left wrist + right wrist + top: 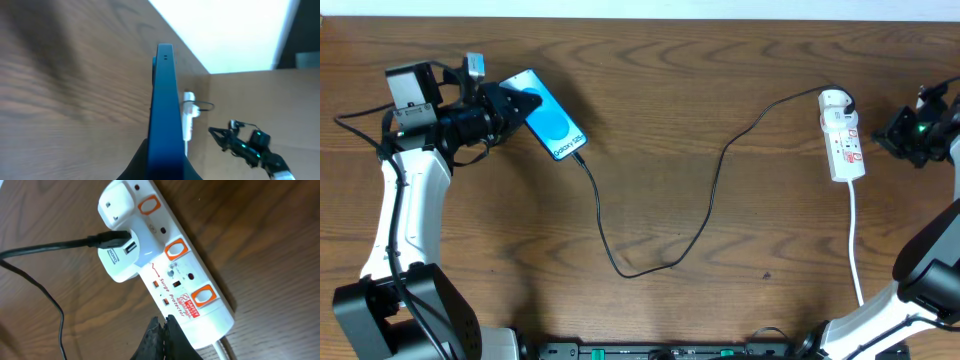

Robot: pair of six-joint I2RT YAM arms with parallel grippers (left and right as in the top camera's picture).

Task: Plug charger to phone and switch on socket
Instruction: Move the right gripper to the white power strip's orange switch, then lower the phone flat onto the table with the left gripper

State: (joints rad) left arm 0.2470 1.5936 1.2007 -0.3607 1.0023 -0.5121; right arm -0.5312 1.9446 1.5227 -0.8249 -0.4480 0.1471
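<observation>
I should put down the phone [548, 115] that my left gripper is holding above the table before my right gripper pushes the switch [176, 249] next to the adapter.
The phone [552, 122], black-framed with a light blue screen, is held angled above the far left of the table. My left gripper [508, 108] is shut on its upper end; the left wrist view shows the phone edge-on [164, 115] between the fingers. The thin black charger cable [660, 215] runs from the phone's lower end in a loop across the table to a white adapter [117, 255] plugged into the socket [842, 135], a white power strip at the right. My right gripper [163, 330] is shut and empty, its tips at the socket's edge near the small orange switches [156, 284].
The socket's thicker white cord [855, 235] runs down toward the front edge at the right. The table's far edge [180, 42] lies just beyond the phone. My right arm [920, 130] is beside the socket on the right.
</observation>
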